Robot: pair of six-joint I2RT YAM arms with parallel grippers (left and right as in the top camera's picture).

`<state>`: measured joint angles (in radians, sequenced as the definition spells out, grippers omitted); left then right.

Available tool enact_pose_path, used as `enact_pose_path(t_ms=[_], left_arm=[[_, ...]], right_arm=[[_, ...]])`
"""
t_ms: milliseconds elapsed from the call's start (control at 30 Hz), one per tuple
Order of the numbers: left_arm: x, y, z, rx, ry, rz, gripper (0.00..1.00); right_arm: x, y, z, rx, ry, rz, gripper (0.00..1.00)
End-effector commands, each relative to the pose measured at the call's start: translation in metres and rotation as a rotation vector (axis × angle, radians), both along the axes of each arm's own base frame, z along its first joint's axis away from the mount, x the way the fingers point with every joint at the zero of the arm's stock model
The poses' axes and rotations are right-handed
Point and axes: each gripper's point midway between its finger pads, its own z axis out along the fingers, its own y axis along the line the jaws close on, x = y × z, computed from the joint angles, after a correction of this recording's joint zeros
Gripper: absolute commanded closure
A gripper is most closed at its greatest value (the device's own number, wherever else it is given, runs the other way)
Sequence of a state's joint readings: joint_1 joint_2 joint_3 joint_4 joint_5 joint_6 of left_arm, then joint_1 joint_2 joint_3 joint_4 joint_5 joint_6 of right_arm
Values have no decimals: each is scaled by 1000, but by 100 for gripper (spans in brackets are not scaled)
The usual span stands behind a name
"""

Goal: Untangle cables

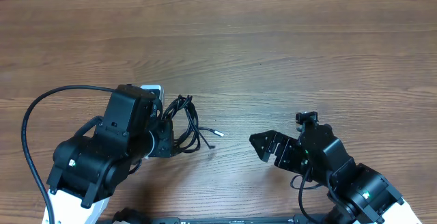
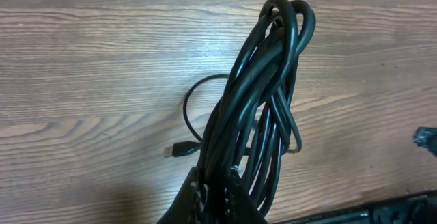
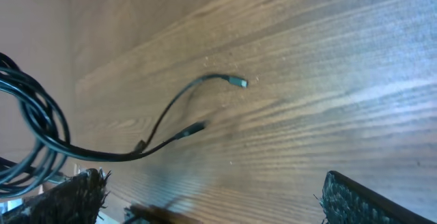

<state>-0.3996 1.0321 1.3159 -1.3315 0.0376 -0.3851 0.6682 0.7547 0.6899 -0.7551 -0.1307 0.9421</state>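
Observation:
I expect the cables [image 2: 235, 118] to hang in drooping loops, still tangled together, when I lift them, because a strand of cable [image 2: 278, 106] wraps across the coil's middle.
The cables [image 1: 186, 120] are thin black cords bunched in a long coil left of the table's middle. One silver-tipped end [image 1: 217, 132] trails out to the right. My left gripper [image 1: 169, 135] is shut on the near end of the coil. In the left wrist view the coil [image 2: 266, 94] rises from the closed left gripper [image 2: 215, 198], and a loose plug end [image 2: 176, 151] lies on the wood. My right gripper [image 1: 258, 149] stands open to the right of the cables, touching none of them. The right wrist view shows the right gripper [image 3: 218, 203] wide apart, with two loose cable ends [image 3: 237, 82] ahead.
The wooden table [image 1: 287, 53] stretches bare behind and to the right. The thick black wire [image 1: 31, 115] of the left arm loops out at far left. A dark strip at the table's near edge [image 2: 382, 209] shows in the left wrist view.

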Motion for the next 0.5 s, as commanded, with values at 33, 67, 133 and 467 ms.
enact_pose_path(t_ms=[33, 67, 133, 467], left_arm=[[-2, -8, 11, -51, -19, -18, 96], [-3, -7, 10, -51, -17, -17, 96], [-4, -7, 10, -49, -14, -18, 96], [-3, -7, 8, -49, -12, -15, 96]], right_arm=[[-2, 4, 4, 11, 8, 25, 0], [-3, 5, 3, 13, 17, 32, 0], [-6, 9, 1, 20, 41, 53, 0], [-13, 15, -30, -58, 157, 119, 0]])
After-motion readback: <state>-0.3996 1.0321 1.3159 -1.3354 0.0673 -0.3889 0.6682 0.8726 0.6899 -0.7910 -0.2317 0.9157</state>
